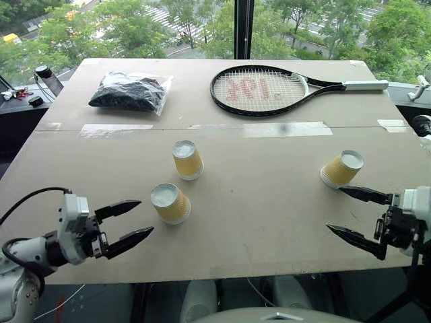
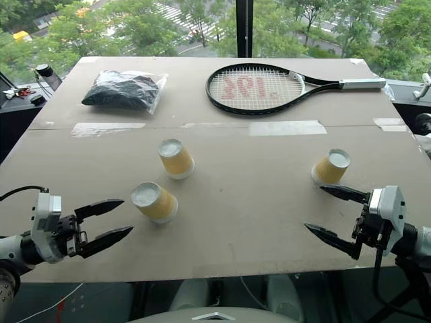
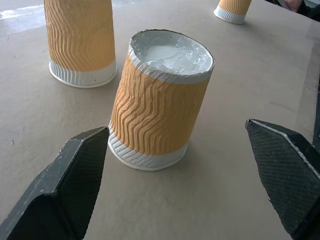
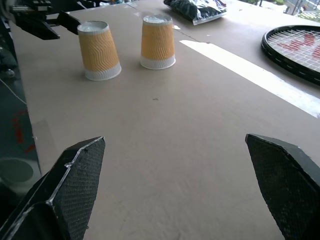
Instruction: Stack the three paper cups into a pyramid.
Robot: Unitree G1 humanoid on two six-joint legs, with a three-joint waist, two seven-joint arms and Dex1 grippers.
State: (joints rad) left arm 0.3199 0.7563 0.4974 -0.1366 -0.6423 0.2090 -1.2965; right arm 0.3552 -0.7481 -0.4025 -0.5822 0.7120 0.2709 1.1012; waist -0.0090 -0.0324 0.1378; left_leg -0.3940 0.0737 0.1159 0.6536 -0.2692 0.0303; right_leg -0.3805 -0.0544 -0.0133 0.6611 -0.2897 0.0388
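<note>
My left gripper keeps moving forward until its open fingers surround the front cup's sides (image 1: 174, 207), because the front cup is in line with them and stands clear of the back cup.
Three yellow-orange paper cups stand upside down and apart on the brown table (image 1: 269, 222). One cup (image 1: 170, 203) is at the front left, another (image 1: 187, 159) just behind it, and the third (image 1: 341, 168) at the right. My left gripper (image 1: 146, 217) is open just left of the front-left cup (image 3: 160, 105), which stands between its fingers' line and a little beyond them, untouched. Open as well, my right gripper (image 1: 334, 208) hovers just in front of the right-hand cup with nothing in it. No pyramid stands.
A tennis racket (image 1: 269, 89) lies at the back right of the table. A black bundle in a clear bag (image 1: 129, 92) lies at the back left. Tape strips (image 1: 283, 129) run across the middle. The table's front edge (image 1: 222, 269) is close below both grippers.
</note>
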